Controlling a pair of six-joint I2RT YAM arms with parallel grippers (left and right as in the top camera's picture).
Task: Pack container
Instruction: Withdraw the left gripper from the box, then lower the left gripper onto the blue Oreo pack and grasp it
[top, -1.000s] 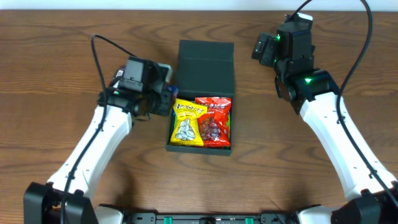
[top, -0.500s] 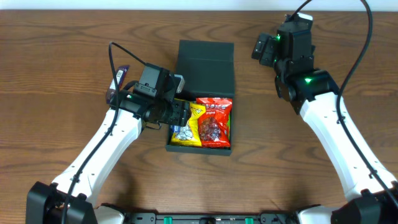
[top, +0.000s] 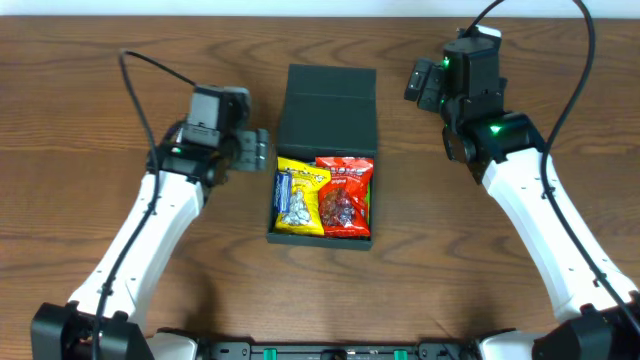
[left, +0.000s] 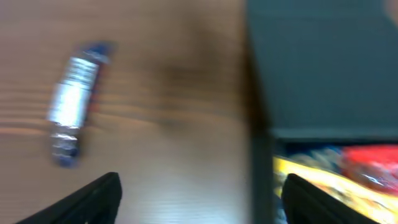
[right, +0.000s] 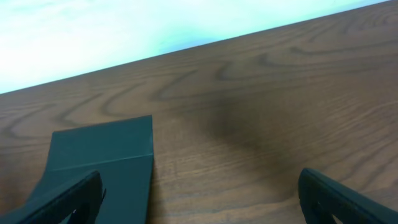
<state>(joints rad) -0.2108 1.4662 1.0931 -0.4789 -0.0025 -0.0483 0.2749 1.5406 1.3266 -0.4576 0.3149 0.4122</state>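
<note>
The blue-and-silver wrapper's narrow width (left: 75, 99) is in line with my fingers, so I should keep moving my left gripper toward its near end (left: 65, 148) until my fingers are on both sides of it.
The dark green container (top: 322, 238) sits mid-table with its flap lid (top: 330, 105) folded back. Inside lie a yellow snack pack (top: 303, 205) and a red one (top: 346, 196), with a small blue-and-silver pack (top: 284, 188) along the left wall. My left gripper (top: 262, 150) hovers just left of the box, open and empty. In the blurred left wrist view its gripper (left: 202, 202) frames bare wood and the container's (left: 323, 62) left edge. My right gripper (top: 418, 80) is open, up and right of the lid; its gripper (right: 202, 199) holds nothing.
Another blue-and-silver wrapper (left: 71, 102) lies on the wood left of the container, seen only in the left wrist view. The lid's corner (right: 102, 149) shows in the right wrist view. The table's far edge (right: 186, 46) runs close behind the lid.
My left gripper reached over the box's left side, opened, and drew back left. The small blue-and-silver pack now lies in the box. The right arm stayed put.
</note>
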